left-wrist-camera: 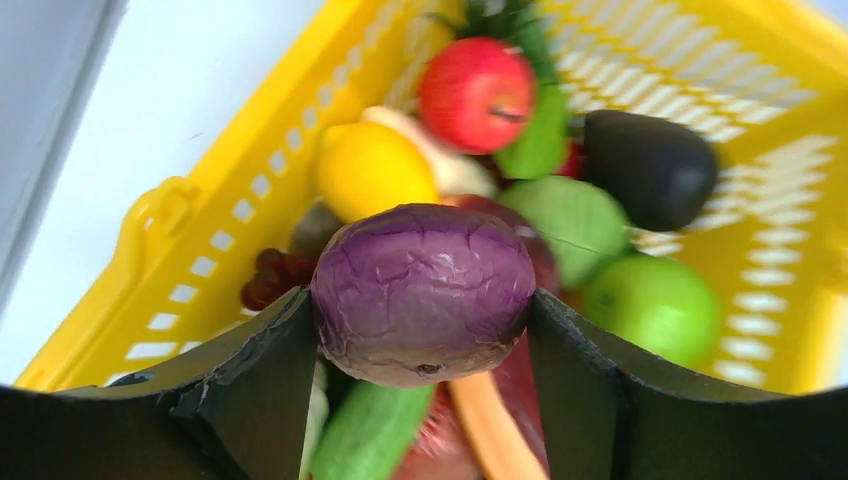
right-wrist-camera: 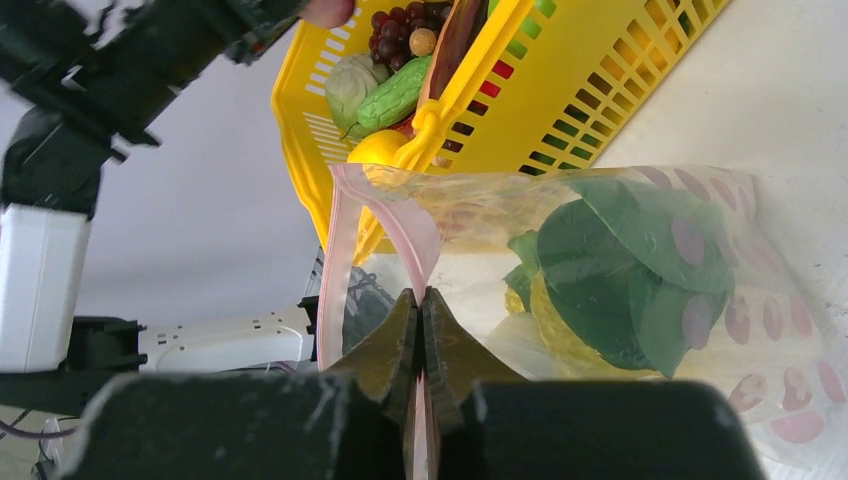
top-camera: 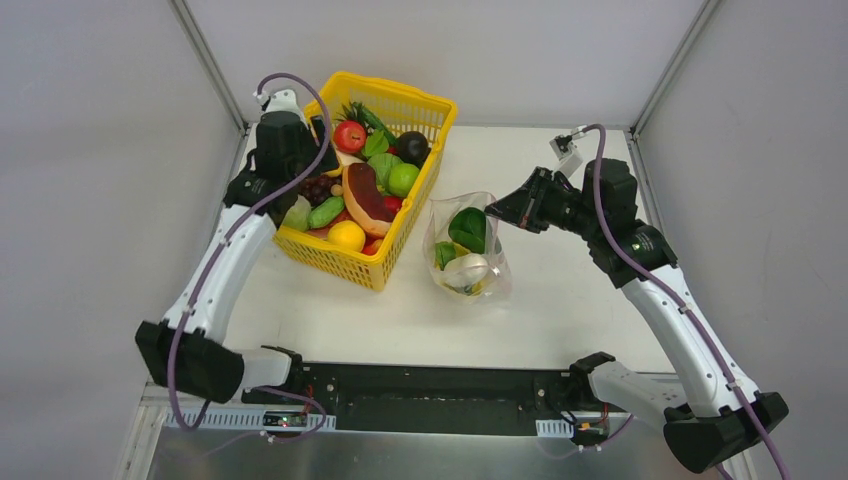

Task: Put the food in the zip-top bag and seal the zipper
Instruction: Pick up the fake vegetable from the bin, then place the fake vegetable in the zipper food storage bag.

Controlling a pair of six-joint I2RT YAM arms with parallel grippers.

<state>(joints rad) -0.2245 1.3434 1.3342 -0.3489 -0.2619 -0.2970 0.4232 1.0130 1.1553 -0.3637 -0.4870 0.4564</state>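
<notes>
I keep moving my left gripper toward the bag and let go inside it, because the purple onion [left-wrist-camera: 423, 295] is clear of the other food and the zip-top bag's opening [top-camera: 461, 226] is open.
In the left wrist view my left gripper [left-wrist-camera: 420, 310] is above the yellow basket [left-wrist-camera: 200, 260], both fingers pressed against the sides of a purple onion [left-wrist-camera: 422, 290]. In the top view that gripper [top-camera: 316, 184] is high over the basket's left side. The zip-top bag [top-camera: 470, 270] stands open right of the basket, holding leafy greens [top-camera: 467, 228] and a white radish [top-camera: 468, 268]. My right gripper [right-wrist-camera: 421, 295] is shut on the pink zipper [right-wrist-camera: 340, 250] at the bag's mouth, holding it up. Greens [right-wrist-camera: 620, 260] and a yellow cabbage [right-wrist-camera: 560, 325] show through the plastic.
The basket [top-camera: 340, 262] also holds a red apple [top-camera: 348, 135], a dark avocado [top-camera: 411, 146], a green lime [top-camera: 403, 178], a lemon [top-camera: 346, 236] and more food. Grey walls close the table's left, right and back sides.
</notes>
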